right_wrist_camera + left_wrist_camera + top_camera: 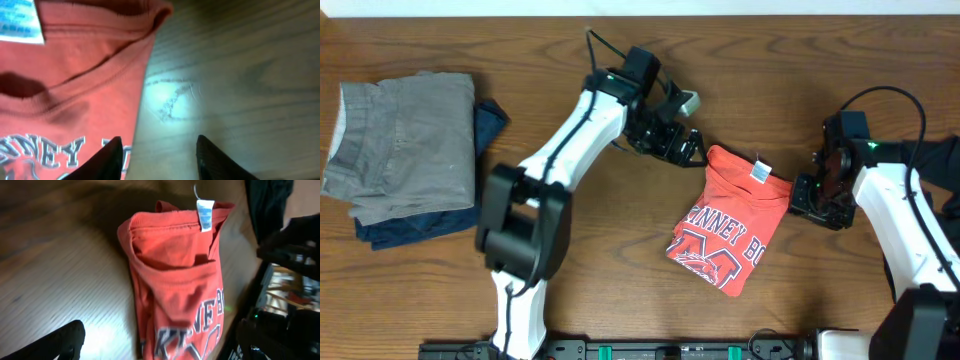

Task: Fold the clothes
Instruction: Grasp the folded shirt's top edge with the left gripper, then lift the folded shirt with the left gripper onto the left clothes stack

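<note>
The white tag's end sticks up past the coral-red T-shirt's collar. I expect the tag [205, 215] will flap out loose when I lift the T-shirt.
The coral-red T-shirt [730, 230] lies folded into a narrow bundle on the table, collar and white tag toward the back, printed letters showing. It lies in the middle of the left wrist view [175, 275], with bare wood to its left, and fills the left of the right wrist view [70, 85]. My left gripper [686, 148] is open and empty just left of the collar. My right gripper [804, 196] is open and empty at the shirt's right edge, its fingers [159, 155] over the cloth edge and bare wood. A black garment [938, 160] lies at the far right, partly behind my right arm.
A stack of folded clothes lies at the far left: a grey garment [405, 140] on top of a dark blue one [485, 125]. The wooden table [620, 280] runs across the whole view.
</note>
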